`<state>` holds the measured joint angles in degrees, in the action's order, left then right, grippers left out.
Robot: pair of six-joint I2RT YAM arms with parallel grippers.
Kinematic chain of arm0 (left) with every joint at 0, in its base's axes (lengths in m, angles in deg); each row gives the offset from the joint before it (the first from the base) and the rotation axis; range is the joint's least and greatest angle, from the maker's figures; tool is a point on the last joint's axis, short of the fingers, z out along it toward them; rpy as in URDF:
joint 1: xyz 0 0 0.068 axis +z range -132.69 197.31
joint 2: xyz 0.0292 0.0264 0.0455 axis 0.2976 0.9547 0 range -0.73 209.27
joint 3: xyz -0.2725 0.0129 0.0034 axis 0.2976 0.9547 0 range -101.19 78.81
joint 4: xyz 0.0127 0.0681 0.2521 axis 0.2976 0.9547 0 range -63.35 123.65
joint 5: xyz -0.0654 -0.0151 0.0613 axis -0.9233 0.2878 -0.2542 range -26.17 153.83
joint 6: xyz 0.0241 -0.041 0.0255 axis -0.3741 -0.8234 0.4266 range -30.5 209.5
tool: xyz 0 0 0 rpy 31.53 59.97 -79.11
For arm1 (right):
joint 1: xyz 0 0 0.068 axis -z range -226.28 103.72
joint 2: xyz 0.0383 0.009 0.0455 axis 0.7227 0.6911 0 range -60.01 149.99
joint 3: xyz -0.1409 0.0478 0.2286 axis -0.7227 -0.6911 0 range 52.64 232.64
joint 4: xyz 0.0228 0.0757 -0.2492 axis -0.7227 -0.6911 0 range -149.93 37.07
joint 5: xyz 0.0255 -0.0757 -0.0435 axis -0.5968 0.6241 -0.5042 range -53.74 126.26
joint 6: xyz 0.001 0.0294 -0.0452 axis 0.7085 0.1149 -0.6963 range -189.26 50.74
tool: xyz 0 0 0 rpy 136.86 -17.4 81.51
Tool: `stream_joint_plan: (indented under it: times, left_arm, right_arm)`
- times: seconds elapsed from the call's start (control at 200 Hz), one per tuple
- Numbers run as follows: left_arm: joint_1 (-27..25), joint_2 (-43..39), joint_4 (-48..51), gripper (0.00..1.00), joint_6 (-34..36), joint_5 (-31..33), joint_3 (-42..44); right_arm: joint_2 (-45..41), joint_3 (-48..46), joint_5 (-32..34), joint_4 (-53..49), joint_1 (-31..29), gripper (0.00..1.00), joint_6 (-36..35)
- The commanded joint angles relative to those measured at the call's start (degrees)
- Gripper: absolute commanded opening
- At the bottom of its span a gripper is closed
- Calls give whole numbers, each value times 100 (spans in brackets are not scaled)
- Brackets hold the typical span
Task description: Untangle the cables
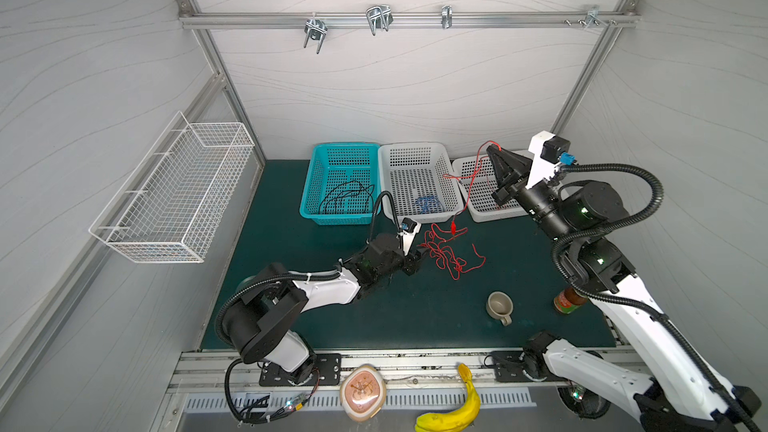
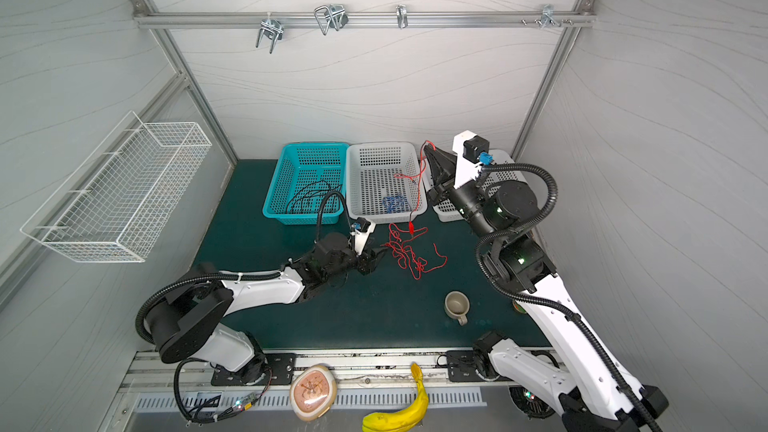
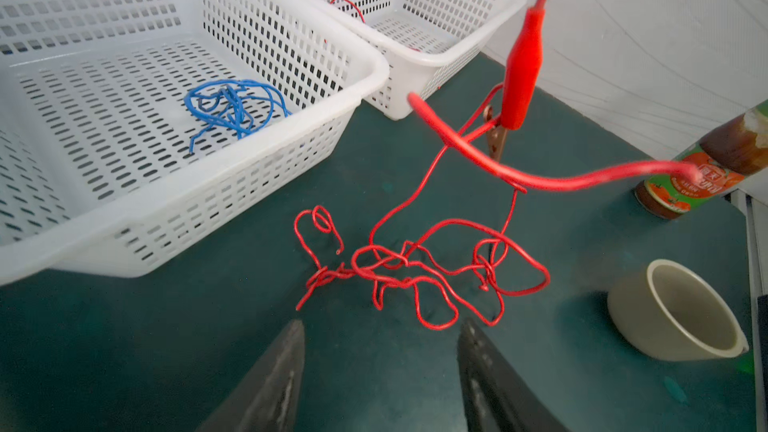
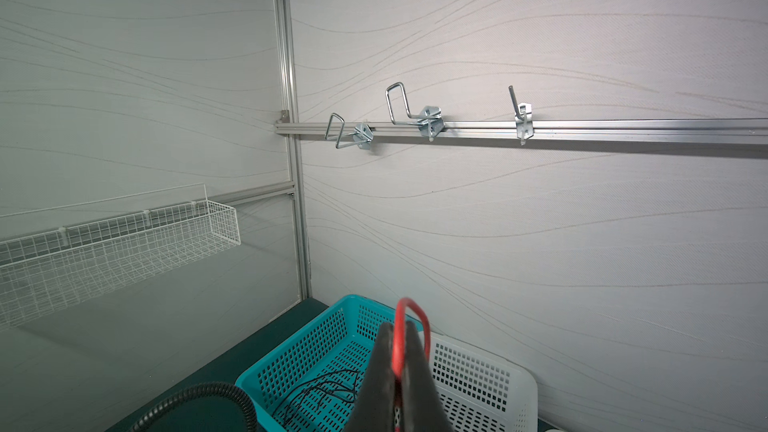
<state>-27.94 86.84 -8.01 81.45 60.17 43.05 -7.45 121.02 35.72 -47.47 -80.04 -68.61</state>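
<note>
I should use my right gripper to lower the cable over the middle white basket [image 1: 416, 180], toward my left gripper, because pieces of the tangle are hanging from the red alligator clip [image 3: 497, 137].
A tangle of red cables [image 1: 446, 253] [image 2: 409, 255] [image 3: 415, 274] lies on the green mat in front of the baskets. My right gripper [image 1: 494, 150] [image 2: 430, 151] [image 4: 399, 326] is raised above the baskets and shut on one red cable. That cable hangs down to a red alligator clip [image 3: 521, 68] just above the tangle. My left gripper [image 1: 419, 255] [image 2: 380, 253] [image 3: 382, 322] is low at the tangle's left edge, open, with nothing between its fingers. Blue cables [image 1: 428, 203] [image 3: 232, 105] lie in the middle white basket. Black cables [image 1: 345, 197] [image 4: 324, 392] lie in the teal basket.
A teal basket [image 1: 320, 184] and two white baskets [image 1: 386, 184] [image 1: 478, 209] line the back wall. A beige mug [image 1: 498, 305] and a sauce bottle [image 1: 567, 301] stand to the right of the tangle. A wire rack [image 1: 174, 193] hangs on the left wall. A banana [image 1: 457, 409] lies at the front.
</note>
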Motion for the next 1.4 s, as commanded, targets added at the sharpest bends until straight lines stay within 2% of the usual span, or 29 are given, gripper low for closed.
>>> stream_joint_plan:
  times: [0.0,0.42,0.725,1.106,1.261,1.396]
  left_arm:
    - [17,148,-644,60,-138,-13,-324]
    - [17,436,-992,59,-230,-412,-732]
    - [16,287,-739,59,-140,-482,-695]
    - [14,350,-435,58,-29,-369,-812]
    - [12,502,-270,57,-22,-359,-982]
    - [13,601,-218,57,-38,-278,-1055]
  right_arm:
    - [-197,-12,-132,76,10,0,111]
    - [-330,-289,-475,-44,10,0,394]
    - [229,-858,-193,-39,14,0,774]
    - [640,-976,342,-435,13,0,697]
    - [755,-852,16,-545,10,0,691]
    - [926,-667,-712,-560,14,0,746]
